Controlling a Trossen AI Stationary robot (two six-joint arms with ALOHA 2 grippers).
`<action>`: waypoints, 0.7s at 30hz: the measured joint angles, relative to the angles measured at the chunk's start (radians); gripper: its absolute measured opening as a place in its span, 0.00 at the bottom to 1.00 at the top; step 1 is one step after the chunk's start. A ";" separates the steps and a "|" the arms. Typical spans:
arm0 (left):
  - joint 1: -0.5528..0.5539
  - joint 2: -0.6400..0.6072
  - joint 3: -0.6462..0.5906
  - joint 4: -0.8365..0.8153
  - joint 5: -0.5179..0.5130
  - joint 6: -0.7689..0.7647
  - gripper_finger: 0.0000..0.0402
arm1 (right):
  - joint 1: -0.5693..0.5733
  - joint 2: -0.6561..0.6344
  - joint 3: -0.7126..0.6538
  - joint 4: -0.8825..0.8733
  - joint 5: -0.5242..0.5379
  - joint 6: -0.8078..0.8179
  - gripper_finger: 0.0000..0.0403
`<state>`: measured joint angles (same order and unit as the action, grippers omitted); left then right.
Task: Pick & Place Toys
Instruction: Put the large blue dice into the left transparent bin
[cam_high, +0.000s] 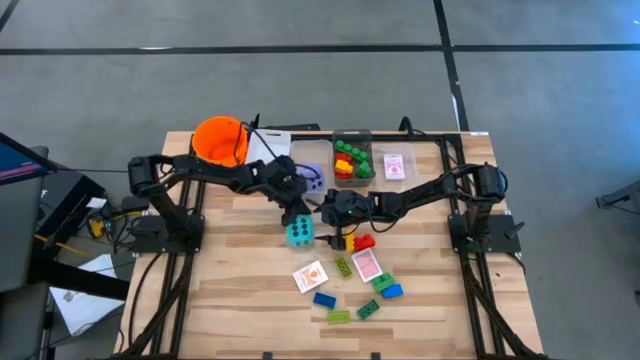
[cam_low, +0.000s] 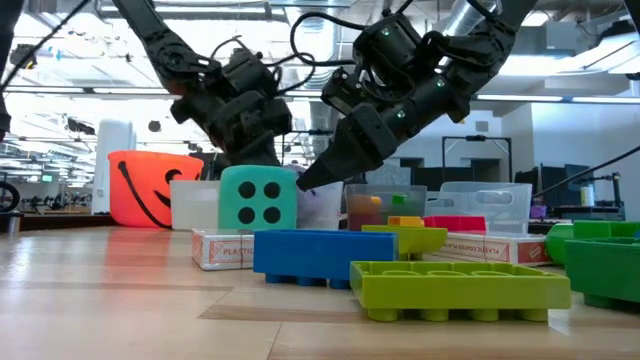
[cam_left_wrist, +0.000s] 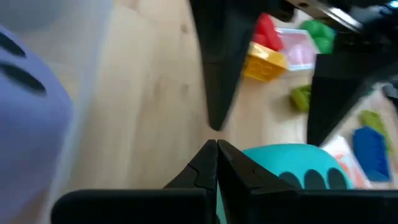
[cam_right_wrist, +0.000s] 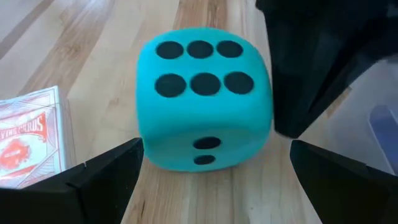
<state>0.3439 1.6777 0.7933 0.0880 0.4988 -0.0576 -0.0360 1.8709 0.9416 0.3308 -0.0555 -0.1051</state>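
The teal die is short of the open fingers of my right gripper. Next, my left gripper moves off the die's far edge and pushes from opposite my right gripper.
The teal die rests on the wooden table near its middle. My left gripper is shut, with its tips at the die's far side. My right gripper comes from the right, slanting down. It is open, both fingertips just short of the die, on its right, and touches nothing. The purple die lies in a clear bin. Red-backed cards and loose bricks lie nearer the front. My left gripper has its shut fingertips right beside the teal die's upper far edge, slanting down from the far left. I cannot tell whether they touch the die. The die stands flat on the table.
An orange bucket stands at the far left. Clear bins hold bricks and a card deck at the far edge. Red and yellow bricks lie just right of the die. A second card pack lies just in front of them.
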 joint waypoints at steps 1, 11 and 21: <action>-0.001 0.001 0.000 -0.004 0.014 0.001 0.00 | 0.000 0.000 0.000 -0.001 0.000 0.000 0.99; 0.016 -0.078 -0.002 0.002 -0.152 0.008 0.00 | 0.003 0.000 0.000 -0.001 -0.010 0.000 0.99; -0.024 -0.292 -0.003 -0.306 -0.234 -0.077 0.00 | 0.016 0.000 0.000 0.045 -0.037 -0.007 0.99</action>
<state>0.3196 1.3855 0.7902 -0.2180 0.2647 -0.1350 -0.0197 1.8709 0.9417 0.3761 -0.0923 -0.1120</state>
